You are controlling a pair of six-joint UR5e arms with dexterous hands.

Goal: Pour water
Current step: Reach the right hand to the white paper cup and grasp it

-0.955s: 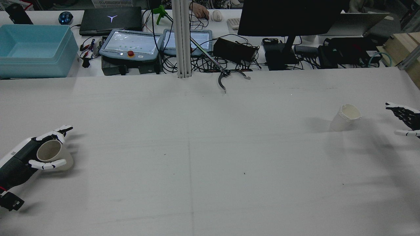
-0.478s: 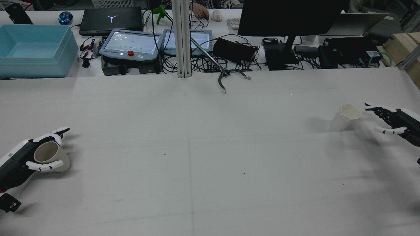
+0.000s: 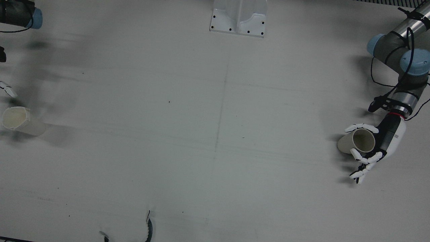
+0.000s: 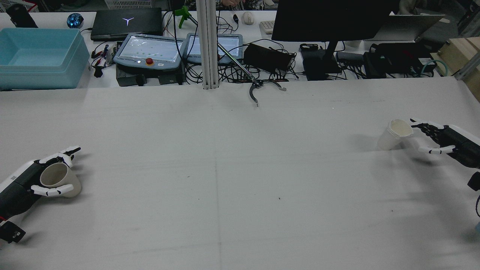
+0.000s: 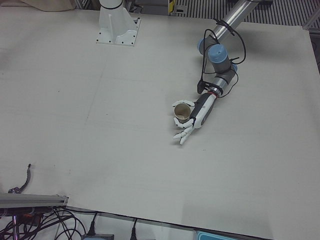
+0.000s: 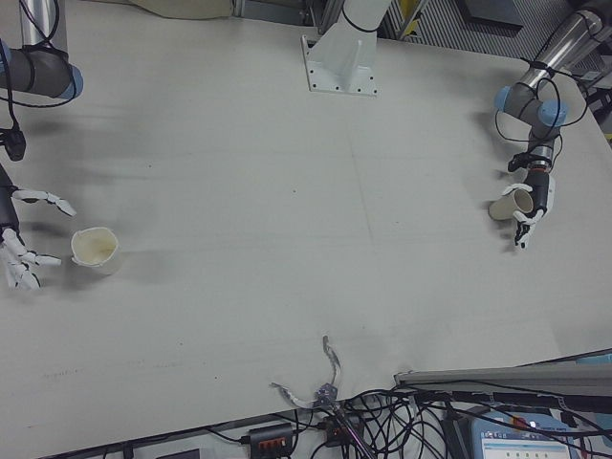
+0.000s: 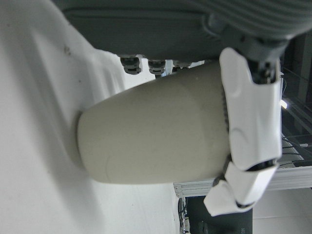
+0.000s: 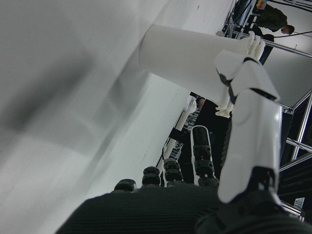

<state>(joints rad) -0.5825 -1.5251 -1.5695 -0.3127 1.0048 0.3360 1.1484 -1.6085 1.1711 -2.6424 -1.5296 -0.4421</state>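
Observation:
The white cup's thin rim (image 3: pixel 28 116) looks a little uneven around the cup's opening, so the cup will squash out of round when I grip and lift it.
A beige cup (image 4: pixel 58 180) stands on the table at the left of the rear view, inside my left hand (image 4: pixel 33 183). The thumb and fingers wrap its sides, and the left hand view shows the cup (image 7: pixel 156 131) against the palm. It also shows in the front view (image 3: pixel 357 141) and the left-front view (image 5: pixel 182 114). A white paper cup (image 4: pixel 393 135) stands at the right. My right hand (image 4: pixel 438 140) is open beside it, fingers spread toward it, not touching. The right-front view shows the white cup (image 6: pixel 94 251) and that hand (image 6: pixel 19 239).
A black grabber tool (image 4: pixel 262 88) lies at the far edge of the white table (image 4: pixel 225 168). Behind it are tablets, cables, a monitor stand and a blue bin (image 4: pixel 37 56). An arm pedestal (image 3: pixel 238 16) stands at the table's robot side.
My right hand has moved in from the right edge to just beside the white cup. My left hand has shifted slightly left, with the beige cup in it.

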